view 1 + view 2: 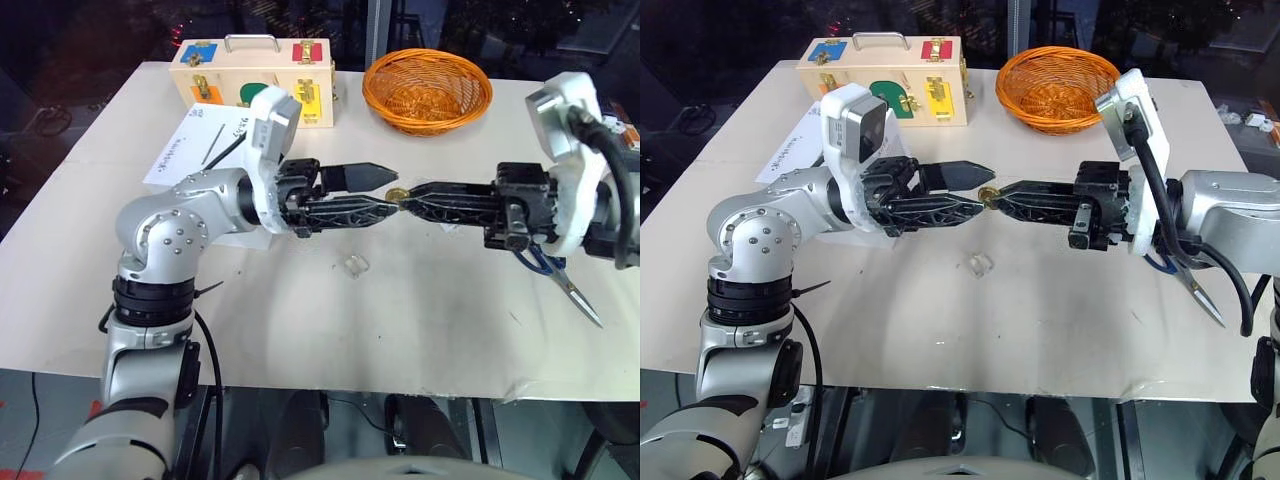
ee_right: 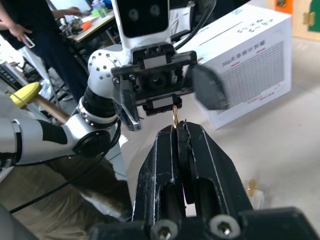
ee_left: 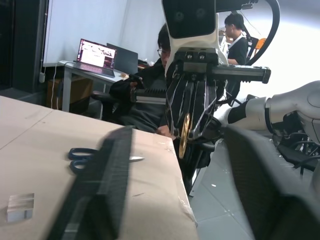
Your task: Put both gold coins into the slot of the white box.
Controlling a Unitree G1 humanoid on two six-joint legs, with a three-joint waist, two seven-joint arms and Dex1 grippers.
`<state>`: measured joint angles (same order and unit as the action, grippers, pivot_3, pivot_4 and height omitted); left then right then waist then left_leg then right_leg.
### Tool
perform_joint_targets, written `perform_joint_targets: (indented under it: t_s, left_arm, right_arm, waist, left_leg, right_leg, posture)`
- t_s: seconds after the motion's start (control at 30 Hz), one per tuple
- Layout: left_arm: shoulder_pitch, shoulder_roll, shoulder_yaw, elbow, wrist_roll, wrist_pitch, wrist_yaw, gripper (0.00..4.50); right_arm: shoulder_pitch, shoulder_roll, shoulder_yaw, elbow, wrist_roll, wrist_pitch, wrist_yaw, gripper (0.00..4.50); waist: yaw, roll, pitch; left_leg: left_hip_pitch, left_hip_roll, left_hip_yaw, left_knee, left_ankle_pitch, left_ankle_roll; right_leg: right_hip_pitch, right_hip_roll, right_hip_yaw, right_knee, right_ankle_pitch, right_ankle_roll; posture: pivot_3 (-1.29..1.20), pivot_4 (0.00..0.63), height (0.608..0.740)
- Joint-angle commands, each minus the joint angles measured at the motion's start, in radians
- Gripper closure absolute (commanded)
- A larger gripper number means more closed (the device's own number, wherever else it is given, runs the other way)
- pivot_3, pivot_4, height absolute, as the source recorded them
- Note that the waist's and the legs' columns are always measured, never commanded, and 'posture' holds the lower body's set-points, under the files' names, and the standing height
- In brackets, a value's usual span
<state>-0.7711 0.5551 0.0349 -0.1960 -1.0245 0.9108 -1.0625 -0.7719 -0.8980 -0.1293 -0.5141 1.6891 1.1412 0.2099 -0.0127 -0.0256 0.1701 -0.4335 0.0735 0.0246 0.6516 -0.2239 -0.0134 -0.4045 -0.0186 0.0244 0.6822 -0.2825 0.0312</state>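
Note:
The gold coin is in my right gripper, far from the white box's slot (image 1: pixel 214 145), so next my left gripper closes on the coin's free edge (image 1: pixel 395 194) and takes the coin to the slot.
A gold coin (image 1: pixel 398 196) hangs edge-on above the table's middle, with my right gripper (image 1: pixel 408 199) shut on it. My left gripper (image 1: pixel 391 188) faces it tip to tip and stands open, one finger above the coin and one about level with it. I cannot tell whether that finger touches the coin. The left wrist view has the coin (image 3: pixel 184 135) between my two spread fingers. The white box (image 1: pixel 200 145) stands behind my left arm, its dark slot (image 1: pixel 224 150) on the lettered top. A small gold glint (image 2: pixel 251 187) lies on the table; I cannot tell what it is.
A clear plastic piece (image 1: pixel 353 265) lies on the table under the grippers. Blue-handled scissors (image 1: pixel 560 278) lie under my right arm. At the back stand a wooden case (image 1: pixel 250 75) with coloured latches and an orange basket (image 1: pixel 427 90). People (image 3: pixel 147 95) sit beyond the table.

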Motion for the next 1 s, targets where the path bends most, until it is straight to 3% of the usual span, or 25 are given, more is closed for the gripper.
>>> perform_joint_targets:
  t_s: [0.03,0.07,0.2,0.23,0.3,0.57,0.63,1.0]
  left_arm:
    - [0.007,0.007,0.018,-0.034,-0.002,-0.018,-0.011,1.66]
    - [0.008,0.006,0.018,-0.034,-0.001,-0.019,-0.011,1.66]
    - [0.007,0.003,0.018,-0.032,-0.003,-0.019,-0.013,2.72]
    - [0.006,0.003,0.017,-0.031,0.0,-0.022,-0.014,3.38]
    - [0.004,0.003,0.016,-0.03,0.0,-0.023,-0.016,3.95]
    - [-0.002,-0.005,0.016,-0.025,-0.007,-0.018,-0.016,3.95]
    - [-0.002,-0.005,0.016,-0.025,-0.006,-0.018,-0.018,4.48]
    - [0.003,-0.014,0.019,-0.029,-0.016,-0.013,-0.03,4.49]
  right_arm:
    - [-0.009,-0.021,-0.007,-0.015,0.023,-0.041,0.001,4.5]
    - [-0.01,-0.023,-0.005,-0.015,0.024,-0.044,0.001,4.5]
    - [-0.01,-0.031,0.0,-0.015,0.027,-0.051,0.005,4.5]
    - [-0.011,-0.034,0.0,-0.014,0.029,-0.052,0.006,4.5]
    - [-0.013,-0.038,0.002,-0.015,0.034,-0.056,0.007,4.5]
    - [-0.01,-0.049,0.005,-0.021,0.038,-0.067,0.014,4.5]
    - [-0.007,-0.051,0.005,-0.023,0.04,-0.07,0.016,4.5]
    - [-0.004,-0.043,0.012,-0.052,0.029,-0.094,0.021,4.5]
  waist:
    - [0.0,0.0,0.0]
    - [0.0,0.0,0.0]
    - [0.0,0.0,0.0]
    - [0.0,0.0,0.0]
    - [0.0,0.0,0.0]
    - [0.001,0.0,0.0]
    - [0.001,0.0,0.0]
    - [0.001,0.0,0.0]
  left_leg:
    - [0.0,0.0,0.0,0.0,0.0,0.0]
    - [0.0,0.0,0.0,0.0,0.0,0.0]
    - [0.0,0.0,0.0,0.0,0.0,0.0]
    - [0.0,0.0,0.0,0.0,0.0,0.0]
    - [0.0,0.0,0.0,0.0,0.0,0.0]
    - [0.0,0.0,0.0,0.0,0.0,0.0]
    - [0.0,0.0,0.0,0.0,0.0,0.0]
    - [0.0,0.0,0.0,0.0,0.0,0.0]
  right_leg:
    - [0.0,0.0,0.0,0.0,0.0,0.0]
    - [0.0,0.0,0.0,0.0,0.0,0.0]
    - [0.0,0.0,0.0,0.0,0.0,0.0]
    - [0.0,0.0,0.0,0.0,0.0,0.0]
    - [0.0,0.0,0.0,0.0,0.0,0.0]
    - [0.0,0.0,0.0,0.0,0.0,0.0]
    - [0.0,0.0,0.0,0.0,0.0,0.0]
    - [0.0,0.0,0.0,0.0,0.0,0.0]
  posture:
    - [0.0,0.15,0.726]
    - [0.0,0.15,0.726]
    - [0.0,0.15,0.726]
    - [0.0,0.15,0.726]
    - [0.0,0.15,0.726]
    - [0.0,0.15,0.726]
    - [0.0,0.15,0.726]
    - [0.0,0.15,0.726]
